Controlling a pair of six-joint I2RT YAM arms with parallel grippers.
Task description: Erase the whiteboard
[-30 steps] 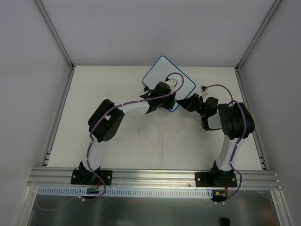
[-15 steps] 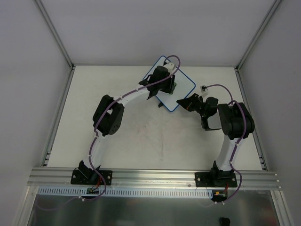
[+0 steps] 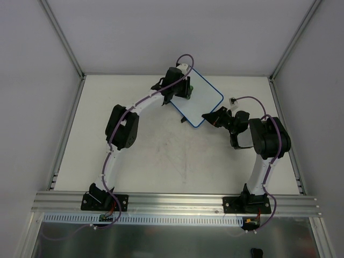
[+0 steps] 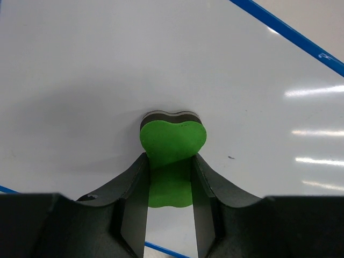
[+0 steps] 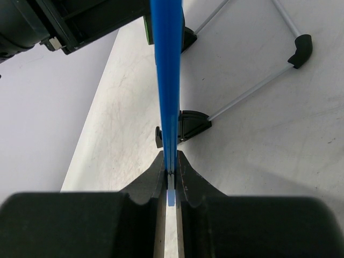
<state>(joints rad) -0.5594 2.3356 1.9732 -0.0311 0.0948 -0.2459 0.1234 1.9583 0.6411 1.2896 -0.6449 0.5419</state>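
Observation:
My left gripper has the green eraser beside a dark speck (image 4: 231, 157) still on the whiteboard, so it should sweep the eraser back down toward the board's near corner (image 3: 195, 126).
The whiteboard (image 3: 201, 99) is a white board with a thin blue rim, standing tilted at the back middle of the table. Its face (image 4: 161, 59) shows white with a small dark speck beside the eraser in the left wrist view. My left gripper (image 3: 181, 87) is shut on a green heart-shaped eraser (image 4: 172, 145) and presses it against the board's face near its middle. My right gripper (image 3: 208, 116) is shut on the board's blue rim (image 5: 165, 97) at its near corner. The board's black feet (image 5: 189, 124) rest on the table.
The board's thin metal stand legs (image 5: 252, 88) with a black end cap (image 5: 301, 49) lie on the table behind it. A small white connector (image 3: 233, 100) sits to the right of the board. Grey walls enclose the table on three sides.
My left gripper has slid the eraser across the board from its near right part to its middle. The right gripper has kept its hold on the rim.

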